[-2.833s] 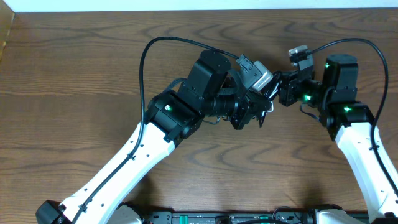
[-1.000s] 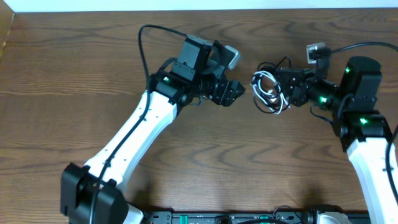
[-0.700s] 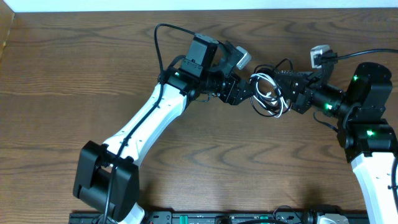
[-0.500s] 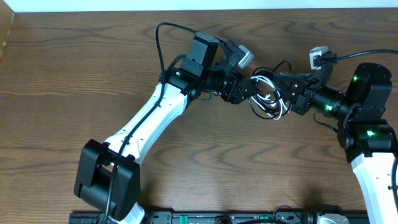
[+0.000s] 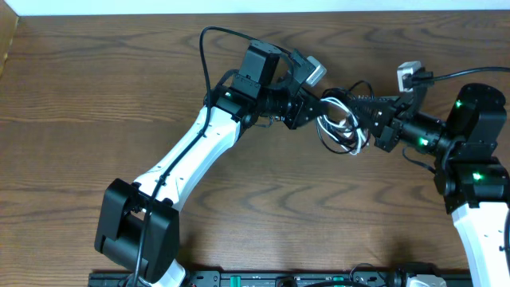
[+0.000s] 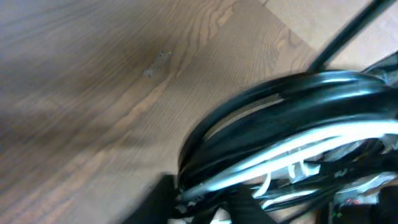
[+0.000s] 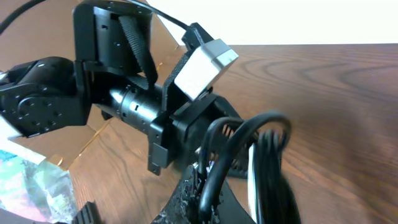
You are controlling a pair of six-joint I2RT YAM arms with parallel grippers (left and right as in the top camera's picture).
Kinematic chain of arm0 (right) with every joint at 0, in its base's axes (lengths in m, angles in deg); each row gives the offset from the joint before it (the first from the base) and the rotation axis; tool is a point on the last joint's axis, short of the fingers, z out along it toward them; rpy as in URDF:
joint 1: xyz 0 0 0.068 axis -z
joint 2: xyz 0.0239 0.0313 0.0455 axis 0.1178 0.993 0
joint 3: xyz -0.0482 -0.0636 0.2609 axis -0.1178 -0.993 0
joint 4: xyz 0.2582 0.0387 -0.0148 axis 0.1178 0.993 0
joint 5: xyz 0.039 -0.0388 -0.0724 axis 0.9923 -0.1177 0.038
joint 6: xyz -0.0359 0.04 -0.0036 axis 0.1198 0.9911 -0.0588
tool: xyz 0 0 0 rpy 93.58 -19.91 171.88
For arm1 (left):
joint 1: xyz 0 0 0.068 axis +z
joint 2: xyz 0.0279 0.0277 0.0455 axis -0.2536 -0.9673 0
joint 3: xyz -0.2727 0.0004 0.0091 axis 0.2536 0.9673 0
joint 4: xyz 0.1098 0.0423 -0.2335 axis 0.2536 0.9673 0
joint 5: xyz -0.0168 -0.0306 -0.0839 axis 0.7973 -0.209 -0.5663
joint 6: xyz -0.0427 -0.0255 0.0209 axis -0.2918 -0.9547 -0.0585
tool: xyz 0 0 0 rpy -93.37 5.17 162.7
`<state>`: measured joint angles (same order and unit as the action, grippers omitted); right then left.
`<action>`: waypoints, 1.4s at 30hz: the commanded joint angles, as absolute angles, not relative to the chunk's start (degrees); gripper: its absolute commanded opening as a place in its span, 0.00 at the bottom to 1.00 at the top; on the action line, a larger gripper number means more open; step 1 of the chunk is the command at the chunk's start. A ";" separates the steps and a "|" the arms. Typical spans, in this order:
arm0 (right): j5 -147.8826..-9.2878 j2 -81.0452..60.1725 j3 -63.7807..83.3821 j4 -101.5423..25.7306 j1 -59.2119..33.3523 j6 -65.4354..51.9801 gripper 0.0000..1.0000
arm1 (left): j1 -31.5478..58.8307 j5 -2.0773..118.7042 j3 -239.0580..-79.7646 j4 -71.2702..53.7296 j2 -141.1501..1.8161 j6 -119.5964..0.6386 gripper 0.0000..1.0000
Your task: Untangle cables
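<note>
I should hold the coil steady with my left gripper, since the black and white loops [image 5: 343, 130] are bunched there, while my right gripper pulls the black cord [image 7: 227, 155] away.
The cables [image 5: 341, 127] are a small coil of black cords and one white cord, held above the wood table between my two grippers. My right gripper [image 5: 369, 121] is shut on the coil's right side. In the right wrist view a black cord [image 7: 239, 149] runs up from between its fingers [image 7: 186, 196]. My left gripper [image 5: 317, 110] is at the coil's left edge. In the left wrist view the black and white loops [image 6: 280, 127] fill the lower right of the frame, and strands lie between its dark fingers [image 6: 158, 199], which stand close together.
The thick black wires of both arms arc over the back of the table [image 5: 96, 96]. A cardboard box edge [image 5: 8, 40] is at the far left. A crumpled plastic bag [image 7: 28, 180] shows at the left in the right wrist view.
My left arm swung right and reached into the coil that my right gripper holds. In the last half second the left gripper settled on the coil's left edge. The coil had risen with my right gripper.
</note>
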<state>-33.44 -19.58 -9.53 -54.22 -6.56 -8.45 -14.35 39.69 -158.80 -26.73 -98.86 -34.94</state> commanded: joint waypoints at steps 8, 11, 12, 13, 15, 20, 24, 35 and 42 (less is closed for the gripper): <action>-35.21 -22.16 -9.23 -53.94 -6.23 -7.80 0.01 | -14.17 40.08 -159.26 -21.85 -98.75 -33.96 0.08; -41.88 -22.16 -9.23 -51.01 -6.21 -7.80 0.01 | -13.56 40.08 -159.26 -19.91 -98.75 -33.94 0.08; -44.54 -22.16 -9.23 -49.57 -6.21 -7.80 0.01 | -13.17 40.06 -159.26 -19.36 -98.75 -33.96 0.07; -47.21 -22.16 -9.23 -48.06 -6.21 -7.80 0.01 | -12.75 40.06 -159.26 -18.79 -98.75 -33.96 0.08; -52.17 -22.16 -9.23 -45.09 -6.21 -7.80 0.01 | -11.81 40.06 -159.26 -17.66 -98.73 -33.96 0.08; -56.72 -21.88 -9.23 -41.00 -6.21 -9.79 0.42 | -9.97 39.82 -159.26 -16.28 -98.70 -33.98 0.08; -57.85 -21.62 -9.23 -39.10 -6.21 -10.60 0.97 | -9.91 37.66 -159.26 -16.43 -98.51 -33.98 0.08; -47.03 -19.15 -9.25 -37.72 -9.77 -18.33 0.91 | -9.97 36.41 -159.26 -16.47 -98.35 -34.22 0.07; -47.06 -19.10 -9.25 -39.82 -14.10 -20.74 0.60 | -10.02 36.39 -159.26 -16.45 -98.35 -34.20 0.08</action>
